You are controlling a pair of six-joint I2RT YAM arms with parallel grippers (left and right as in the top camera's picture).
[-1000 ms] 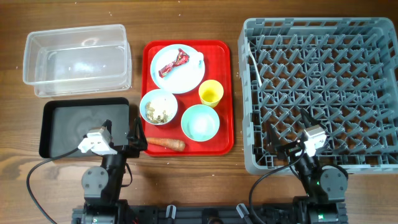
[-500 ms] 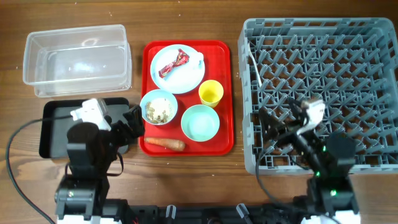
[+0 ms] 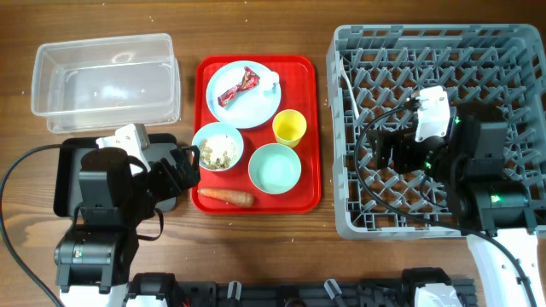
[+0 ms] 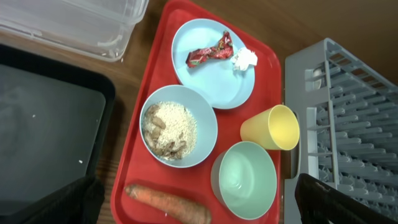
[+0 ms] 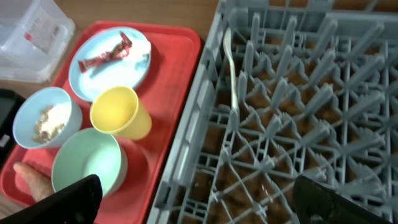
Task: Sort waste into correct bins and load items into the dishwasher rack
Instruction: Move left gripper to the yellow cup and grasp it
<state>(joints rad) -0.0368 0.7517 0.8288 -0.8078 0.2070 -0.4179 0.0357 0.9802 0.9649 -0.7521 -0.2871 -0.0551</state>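
The yellow cup (image 3: pixel 289 128) is standing empty, and its rim is clear of the light blue bowl. My left gripper should keep going toward the cup until its fingers are on either side of the cup's rim.
On the red tray (image 3: pixel 307 128), the pale-blue plate (image 3: pixel 256 107) holds the red-and-silver wrapper (image 3: pixel 237 87) and the white scrap (image 3: pixel 271 79). The pale-blue bowl (image 3: pixel 217 147) holds beige food scraps. The yellow cup (image 3: pixel 289 128), mint bowl (image 3: pixel 275 167) and carrot (image 3: pixel 226 197) lie nearby. My left gripper (image 3: pixel 183 168) is open and empty over the black tray's right edge, beside the carrot (image 4: pixel 168 200). My right gripper (image 3: pixel 381 152) is open and empty above the grey rack (image 3: pixel 435 51), near its left wall (image 5: pixel 193 124). The left wrist view shows the mint bowl (image 4: pixel 245 179) and cup (image 4: pixel 273 127).
The clear tub (image 3: pixel 102 81) stands at the back left, with the black tray (image 3: pixel 77 170) in front of it. A thin white curved piece (image 5: pixel 230 62) lies in the rack's left rear corner. Cables trail from both arms. Bare wood lies in front of the red tray.
Both arms have risen and moved away from the front edge. The left gripper now hangs by the black tray's right edge. The right gripper has moved back over the rack.
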